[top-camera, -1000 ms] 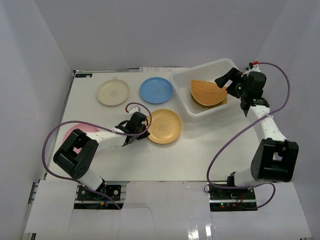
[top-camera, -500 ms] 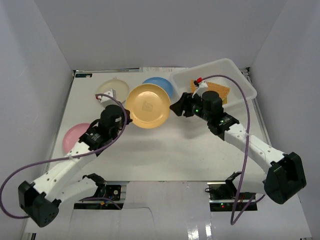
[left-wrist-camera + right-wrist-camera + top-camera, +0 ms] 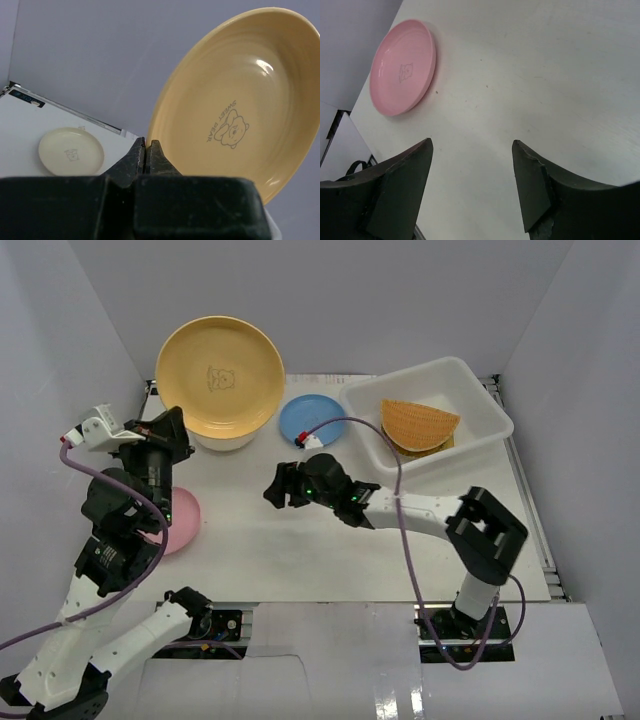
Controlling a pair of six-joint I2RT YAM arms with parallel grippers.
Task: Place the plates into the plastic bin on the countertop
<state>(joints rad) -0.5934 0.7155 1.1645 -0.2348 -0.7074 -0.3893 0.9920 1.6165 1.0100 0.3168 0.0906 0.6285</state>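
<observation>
I should keep the orange-yellow plate out of the way with my left gripper, because my right gripper is reaching across for the pink plate (image 3: 184,519). Then my left gripper should follow the pink plate into the plastic bin (image 3: 421,424).
My left gripper (image 3: 182,436) is shut on the rim of the orange-yellow plate (image 3: 220,375) and holds it high above the back left of the countertop (image 3: 300,550). The left wrist view shows the closed gripper (image 3: 146,148) pinching that plate (image 3: 235,100) at its edge. The cream plate (image 3: 71,151) lies below, mostly hidden in the top view. The blue plate (image 3: 312,420) lies left of the plastic bin (image 3: 362,425), which holds fan-shaped bamboo trays (image 3: 418,425). The pink plate (image 3: 178,522) lies at the left. My right gripper (image 3: 275,490) is open and empty, low over mid-table, facing the pink plate (image 3: 402,67).
Grey walls close in the countertop on the left, back and right. The right arm stretches low across the middle of the table with its purple cable (image 3: 400,500) looping over it. The left arm's cable (image 3: 150,530) hangs near the pink plate.
My left arm has lifted the orange-yellow plate off the table and swung it up and back to the left. My right gripper left the bin and moved left, low over mid-table.
</observation>
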